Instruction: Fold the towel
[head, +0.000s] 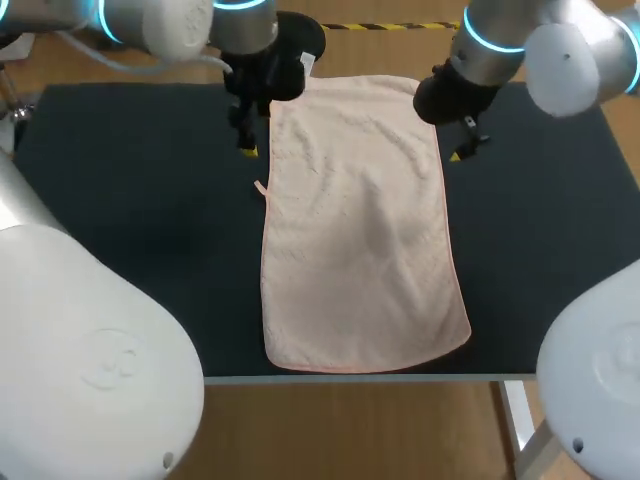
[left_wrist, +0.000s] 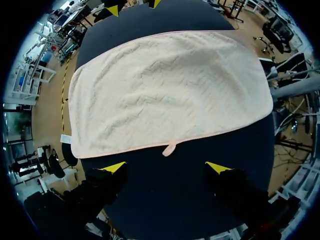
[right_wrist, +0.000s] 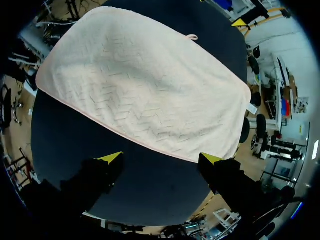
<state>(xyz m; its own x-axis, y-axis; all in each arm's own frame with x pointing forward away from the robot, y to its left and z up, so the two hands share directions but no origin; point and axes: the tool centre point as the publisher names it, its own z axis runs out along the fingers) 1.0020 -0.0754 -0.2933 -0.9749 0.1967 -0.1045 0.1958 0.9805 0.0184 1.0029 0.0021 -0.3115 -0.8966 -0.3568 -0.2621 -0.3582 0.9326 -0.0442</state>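
Observation:
The pale pink towel (head: 360, 225) will fold double and hang when the robot lifts it by its two long edges, since the grippers will hold it partway along those edges and leave cloth to drop on both sides.
A pale pink towel (head: 360, 230) lies spread flat and lengthwise on the dark table, with a small hanging loop (head: 262, 187) on its left edge. My left gripper (head: 244, 138) hovers just off the towel's far left edge, open and empty. In the left wrist view the towel (left_wrist: 165, 90) lies ahead of the open gripper (left_wrist: 166, 168), and the loop (left_wrist: 169, 149) is just beyond the fingers. My right gripper (head: 463, 143) hovers off the far right edge, open and empty. In the right wrist view the towel (right_wrist: 145, 80) lies ahead of this gripper (right_wrist: 160, 159).
The dark tabletop (head: 130, 230) has bare room on both sides of the towel. The towel's near end reaches almost to the table's front edge (head: 350, 377). White arm housings fill the lower corners of the head view.

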